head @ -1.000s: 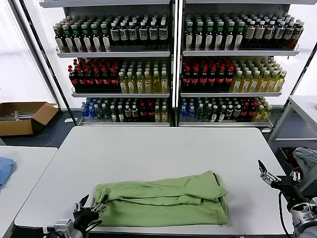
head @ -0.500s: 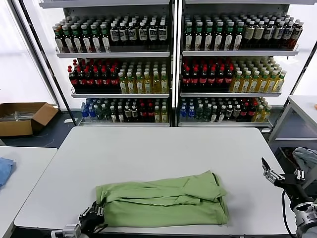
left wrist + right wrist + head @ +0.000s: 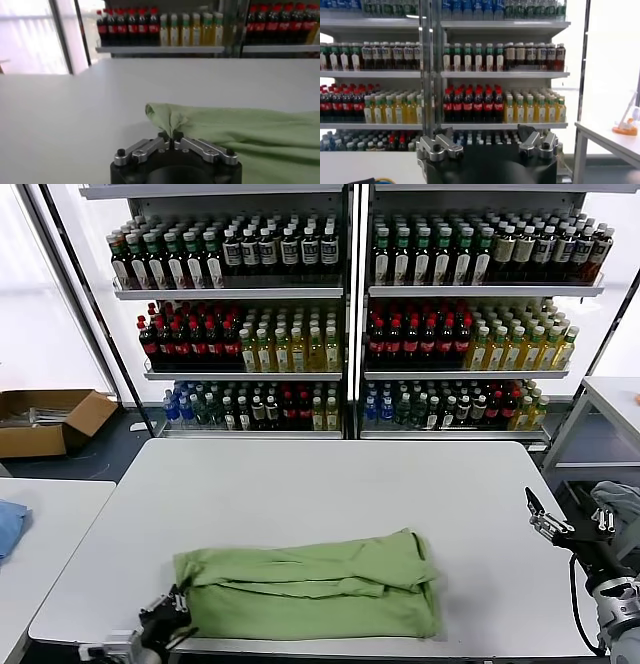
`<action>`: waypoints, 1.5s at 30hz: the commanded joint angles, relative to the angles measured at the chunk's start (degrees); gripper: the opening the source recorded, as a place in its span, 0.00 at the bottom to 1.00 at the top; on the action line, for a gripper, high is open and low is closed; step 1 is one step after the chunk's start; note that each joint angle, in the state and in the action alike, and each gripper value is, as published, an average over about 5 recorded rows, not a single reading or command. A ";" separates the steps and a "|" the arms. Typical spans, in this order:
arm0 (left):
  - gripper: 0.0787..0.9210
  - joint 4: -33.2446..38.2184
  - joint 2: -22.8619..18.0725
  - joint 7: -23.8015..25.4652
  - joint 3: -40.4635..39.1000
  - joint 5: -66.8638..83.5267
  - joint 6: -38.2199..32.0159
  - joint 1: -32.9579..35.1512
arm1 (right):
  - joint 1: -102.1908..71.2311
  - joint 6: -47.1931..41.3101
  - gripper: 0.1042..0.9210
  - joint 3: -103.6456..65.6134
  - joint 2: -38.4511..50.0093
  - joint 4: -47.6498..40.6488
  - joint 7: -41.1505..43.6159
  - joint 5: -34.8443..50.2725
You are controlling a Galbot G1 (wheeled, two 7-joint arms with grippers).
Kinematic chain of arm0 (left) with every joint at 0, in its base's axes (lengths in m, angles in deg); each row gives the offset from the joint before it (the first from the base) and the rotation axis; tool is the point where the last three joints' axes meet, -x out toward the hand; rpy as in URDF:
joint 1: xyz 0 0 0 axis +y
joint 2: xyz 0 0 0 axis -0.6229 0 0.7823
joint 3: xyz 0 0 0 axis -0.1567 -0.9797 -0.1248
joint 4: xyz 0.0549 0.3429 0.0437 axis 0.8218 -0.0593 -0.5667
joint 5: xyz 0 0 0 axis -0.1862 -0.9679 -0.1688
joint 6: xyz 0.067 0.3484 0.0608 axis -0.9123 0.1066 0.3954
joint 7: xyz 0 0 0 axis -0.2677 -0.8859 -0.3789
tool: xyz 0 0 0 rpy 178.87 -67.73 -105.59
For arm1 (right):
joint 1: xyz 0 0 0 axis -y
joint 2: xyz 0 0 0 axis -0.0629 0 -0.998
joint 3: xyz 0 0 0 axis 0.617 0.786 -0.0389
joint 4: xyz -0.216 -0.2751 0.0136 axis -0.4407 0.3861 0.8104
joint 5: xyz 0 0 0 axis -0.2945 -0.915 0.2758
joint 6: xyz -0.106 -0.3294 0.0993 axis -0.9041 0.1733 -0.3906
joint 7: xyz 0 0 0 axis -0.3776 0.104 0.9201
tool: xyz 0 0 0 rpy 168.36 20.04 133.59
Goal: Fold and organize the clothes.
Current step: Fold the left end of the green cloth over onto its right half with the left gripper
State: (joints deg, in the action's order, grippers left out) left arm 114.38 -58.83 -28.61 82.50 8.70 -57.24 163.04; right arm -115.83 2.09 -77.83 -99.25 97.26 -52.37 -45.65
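The light green shirt is in a long bundle (image 3: 310,587) and my left gripper is pinching one end of the bundle, so I should fold that end back over toward the bundle's opposite end (image 3: 418,587).
One of the clothes, a light green shirt (image 3: 310,584), lies folded in a long bundle near the front edge of the white table (image 3: 330,484). My left gripper (image 3: 172,612) sits at the bundle's left end, shut on a pinched-up corner of the fabric. In the left wrist view that gripper (image 3: 171,138) has its jaws together on a ridge of the green shirt (image 3: 240,130). My right gripper (image 3: 560,529) hangs open off the table's right edge, holding nothing. In the right wrist view the same gripper (image 3: 487,137) faces the shelves with its jaws wide apart.
Shelves of bottles (image 3: 340,314) stand behind the table. A cardboard box (image 3: 45,419) sits on the floor at the far left. A blue cloth (image 3: 8,524) lies on a side table at the left. A grey cloth (image 3: 620,504) and another table (image 3: 610,399) are at the right.
My left gripper has shut on the shirt's left corner, and the whole bundle has slid a little leftward. The right gripper stayed open and drifted slightly right.
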 commanded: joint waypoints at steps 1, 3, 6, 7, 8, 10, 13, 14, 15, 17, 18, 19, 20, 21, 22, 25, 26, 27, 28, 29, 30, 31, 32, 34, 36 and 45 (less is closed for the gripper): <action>0.02 -7.02 14.93 5.13 17.15 5.92 -1.38 -5.14 | 0.38 0.04 0.88 -0.08 0.55 0.14 0.01 0.45; 0.02 -10.45 18.87 6.78 19.44 7.14 -1.36 -6.30 | 0.31 0.10 0.88 -0.08 0.53 0.33 0.05 0.65; 0.02 -15.60 24.40 9.31 21.32 7.31 -1.71 -7.96 | 0.27 0.15 0.88 -0.01 0.56 0.70 0.07 0.85; 0.02 -17.12 26.26 10.05 21.60 7.28 -1.77 -8.54 | 0.24 0.16 0.88 0.02 0.58 0.87 0.06 0.91; 0.02 -18.30 27.87 10.54 21.67 7.19 -1.73 -9.07 | 0.19 0.16 0.88 0.03 0.61 1.04 0.05 0.98; 0.02 -19.74 30.44 10.92 21.46 6.66 -1.40 -10.18 | -0.02 0.18 0.88 0.03 0.65 1.42 0.04 1.11; 0.02 -16.75 31.75 10.31 20.54 6.32 -0.05 -10.99 | -0.52 0.22 0.88 -0.09 0.54 2.02 0.04 1.19; 0.02 -14.61 31.50 10.05 20.04 6.41 0.49 -10.97 | -0.69 0.22 0.88 -0.13 0.44 2.24 0.04 1.20; 0.02 -12.09 30.93 9.71 19.36 6.56 1.07 -10.89 | -0.84 0.22 0.88 -0.15 0.32 2.46 0.02 1.20; 0.02 -6.73 29.09 8.49 17.45 7.01 2.56 -10.74 | -1.10 0.18 0.88 -0.16 0.04 3.00 -0.02 1.19; 0.02 -3.94 27.96 7.69 16.22 7.27 3.42 -10.65 | -1.21 0.16 0.88 -0.16 -0.08 3.27 -0.05 1.18; 0.02 -1.19 26.76 6.78 14.80 7.50 4.25 -10.53 | -1.31 0.13 0.88 -0.18 -0.18 3.56 -0.07 1.17; 0.02 1.51 25.42 5.82 13.00 7.69 5.01 -10.30 | -1.39 0.10 0.88 -0.22 -0.29 3.83 -0.09 1.14; 0.02 3.95 24.08 4.96 11.12 7.76 5.60 -9.99 | -1.46 0.07 0.88 -0.26 -0.39 4.05 -0.12 1.12; 0.02 6.29 22.73 4.26 9.34 7.73 6.01 -9.53 | -1.50 0.05 0.88 -0.29 -0.53 4.20 -0.18 1.07; 0.02 12.34 18.37 2.69 4.31 7.45 7.01 -7.60 | -1.50 -0.03 0.88 -0.16 -1.16 4.51 -0.52 0.73; 0.02 14.01 16.72 2.37 2.90 7.07 7.19 -6.86 | -1.49 -0.06 0.88 0.01 -1.45 4.66 -0.63 0.50; 0.02 15.24 15.04 2.19 1.60 6.51 7.28 -6.18 | -1.47 -0.10 0.88 0.22 -1.72 4.81 -0.70 0.24; 0.02 16.14 13.34 2.08 0.43 5.94 7.31 -5.56 | -1.46 -0.13 0.88 0.47 -1.97 4.97 -0.72 0.00; 0.02 16.87 11.72 1.98 -0.76 5.48 7.29 -5.07 | -1.44 -0.17 0.88 0.76 -2.21 5.12 -0.72 -0.30; 0.02 17.21 10.22 1.87 -1.79 5.13 7.24 -4.71 | -1.40 -0.19 0.88 1.07 -2.44 5.24 -0.71 -0.60; 0.02 17.40 8.93 1.74 -2.75 4.95 7.19 -4.49 | -1.34 -0.20 0.88 1.35 -2.62 5.29 -0.71 -0.91; 0.02 17.45 7.90 1.58 -3.59 4.91 7.12 -4.40 | -1.26 -0.21 0.88 1.63 -2.81 5.35 -0.75 -1.15; 0.02 17.32 6.51 1.25 -5.08 4.84 6.96 -4.42 | -1.21 -0.26 0.88 2.03 -3.20 5.54 -0.84 -1.55; 0.02 16.91 5.75 1.12 -6.52 4.65 6.83 -4.54 | -1.43 -0.27 0.88 2.24 -3.52 5.81 -0.86 -1.67; 0.02 7.99 5.26 1.17 -16.33 5.24 7.17 -8.30 | -2.51 0.18 0.88 1.97 -5.13 6.92 -0.34 -2.10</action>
State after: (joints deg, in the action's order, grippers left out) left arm 125.07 -50.20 -26.87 75.88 13.95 -50.71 156.25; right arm -118.05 2.15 -76.03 -103.60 103.74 -52.78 -47.28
